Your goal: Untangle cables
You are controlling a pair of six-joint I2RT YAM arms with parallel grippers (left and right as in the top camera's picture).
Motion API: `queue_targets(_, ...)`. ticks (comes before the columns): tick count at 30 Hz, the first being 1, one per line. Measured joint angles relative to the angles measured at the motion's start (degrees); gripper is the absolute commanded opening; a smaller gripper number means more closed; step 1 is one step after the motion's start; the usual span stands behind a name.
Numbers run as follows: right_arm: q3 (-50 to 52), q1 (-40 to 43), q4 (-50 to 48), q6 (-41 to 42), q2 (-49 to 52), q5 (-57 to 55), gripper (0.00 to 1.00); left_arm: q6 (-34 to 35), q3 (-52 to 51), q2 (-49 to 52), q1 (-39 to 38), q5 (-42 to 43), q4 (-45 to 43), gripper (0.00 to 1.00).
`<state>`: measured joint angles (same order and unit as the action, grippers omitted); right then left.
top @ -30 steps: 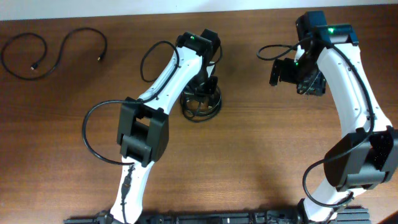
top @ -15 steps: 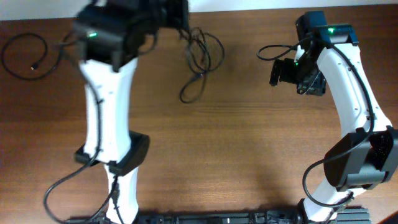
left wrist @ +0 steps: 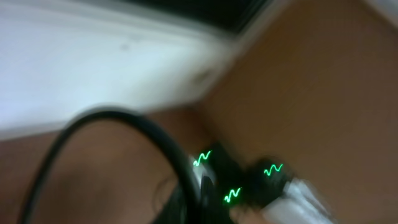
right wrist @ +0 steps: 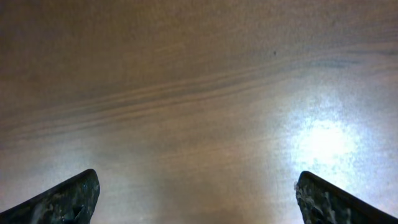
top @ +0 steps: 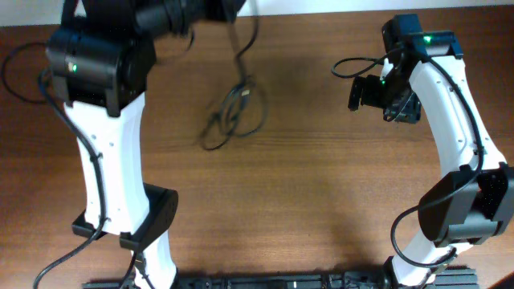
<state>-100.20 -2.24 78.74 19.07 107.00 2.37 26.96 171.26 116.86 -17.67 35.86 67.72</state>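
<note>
A coiled cable point(top: 233, 112) is hanging tangled on the strand of cable in my left gripper. I should swing the coiled cable loose before I lay the piece beside the other cable point(top: 10, 74).
A tangle of black cables point(top: 229, 112) hangs blurred in the air over the table's back middle, strung from my left gripper point(top: 233, 10) at the top edge of the overhead view. The left gripper is shut on the tangle's upper strand. The left wrist view is motion-blurred; a thick black cable arc point(left wrist: 124, 130) crosses it. My right gripper point(top: 397, 100) is open and empty, low over bare wood at the back right. Its two fingertips point(right wrist: 199, 199) sit wide apart with only table between them.
Another black cable point(top: 10, 60) lies at the far left, mostly hidden behind my raised left arm point(top: 104, 120). The right arm's own cable point(top: 357, 64) loops beside its wrist. The table's back edge runs along the top.
My left arm has lifted the cable tangle off the table and swung up and to the left. The tangle now dangles and swings. The right arm has not moved.
</note>
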Motion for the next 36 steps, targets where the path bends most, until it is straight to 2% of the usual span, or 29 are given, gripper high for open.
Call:
queue_targets(1, 0.00, 0.00, -0.20, 0.04, 0.00, 0.00, 0.98, 2.71, -0.09, 0.17, 1.09, 6.08, -5.92, 0.00)
queue_targets(2, 0.00, 0.00, -0.13, -0.02, 0.00, 0.00, 0.99, 4.39, 0.02, -0.20, 2.27, 9.68, -6.43, 0.00)
queue_targets(3, 0.00, 0.00, -0.28, 0.00, 0.00, 0.00, 0.98, 5.70, 0.28, -0.76, 3.19, 11.37, -1.31, 0.00)
queue_targets(5, 0.02, 0.00, -0.04, -0.02, 0.00, 0.02, 0.98, 7.41, 0.31, -1.07, 3.06, 7.06, 9.16, 0.00)
queue_targets(7, 0.04, 0.00, -0.15, 0.00, 0.00, 0.00, 0.98, 14.16, -0.83, -1.05, 2.01, -0.98, 15.45, 0.00)
queue_targets(8, 0.04, 0.00, -0.11, 0.00, 0.00, 0.00, 0.98, 19.80, -1.38, -1.03, 2.01, -2.25, 15.34, 0.00)
queue_targets(9, 0.04, 0.00, -0.11, -0.02, 0.00, 0.00, 0.99, 27.19, -1.66, -1.01, 2.45, -2.73, 12.44, 0.00)
queue_targets(10, 0.04, 0.00, -0.15, 0.00, 0.00, 0.02, 0.98, 31.61, -1.70, -1.01, 3.02, -1.75, 7.98, 0.00)
queue_targets(12, 0.04, 0.00, -0.15, 0.00, 0.00, 0.00, 0.98, 37.68, -1.64, -1.31, 4.35, -0.11, 5.84, 0.00)
queue_targets(13, 0.04, 0.00, -0.07, 0.00, 0.00, 0.00, 0.99, 37.79, -1.57, -1.36, 4.57, -0.22, 6.99, 0.00)
queue_targets(14, 0.04, 0.00, -0.11, 0.02, 0.00, 0.00, 0.98, 36.96, -1.55, -1.44, 4.35, -2.19, 11.93, 0.00)
queue_targets(15, 0.04, 0.00, -0.13, 0.00, 0.00, 0.00, 0.99, 34.71, -1.97, -1.51, 2.86, -7.63, 18.84, 0.00)
queue_targets(17, 0.04, 0.00, -0.09, 0.00, 0.00, 0.02, 0.99, 32.09, -4.28, -1.53, -1.55, -18.82, 22.69, 0.00)
queue_targets(19, 0.04, 0.00, -0.09, 0.02, 0.00, 0.00, 0.98, 29.90, -5.51, -1.51, -4.37, -24.02, 17.22, 0.00)
queue_targets(21, 0.04, 0.00, -0.07, -0.02, 0.00, 0.00, 0.98, 26.10, -5.42, -1.84, -4.39, -23.63, 2.78, 0.00)
queue_targets(22, 0.04, 0.00, -0.07, 0.02, 0.00, 0.00, 0.98, 23.85, -5.35, -2.36, -4.09, -23.04, 0.15, 0.00)
queue_targets(23, 0.04, 0.00, -0.20, 0.00, -0.02, 0.00, 0.99, 21.86, -5.29, -3.56, -3.67, -22.38, -6.10, 0.00)
queue_targets(25, 0.04, 0.00, -0.07, 0.00, 0.00, 0.00, 0.99, 16.26, -5.18, -6.78, -3.39, -22.16, -6.73, 0.00)
queue_targets(29, 0.04, 0.00, -0.11, -0.02, 0.00, 0.00, 0.98, 3.82, -4.28, -11.67, -3.43, -24.17, 1.68, 0.00)
queue_targets(32, 0.04, 0.00, -0.11, 0.00, 0.00, 0.00, 0.98, -1.29, -5.29, -9.94, -3.41, -32.79, -5.44, 0.00)
queue_targets(34, 0.04, 0.00, -0.13, 0.02, 0.00, 0.02, 0.98, -2.32, -5.70, -9.60, -3.41, -34.91, -11.80, 0.00)
queue_targets(36, 0.04, 0.00, -0.15, -0.04, 0.00, 0.00, 0.98, -2.97, -5.68, -10.27, -3.41, -35.98, -14.21, 0.00)
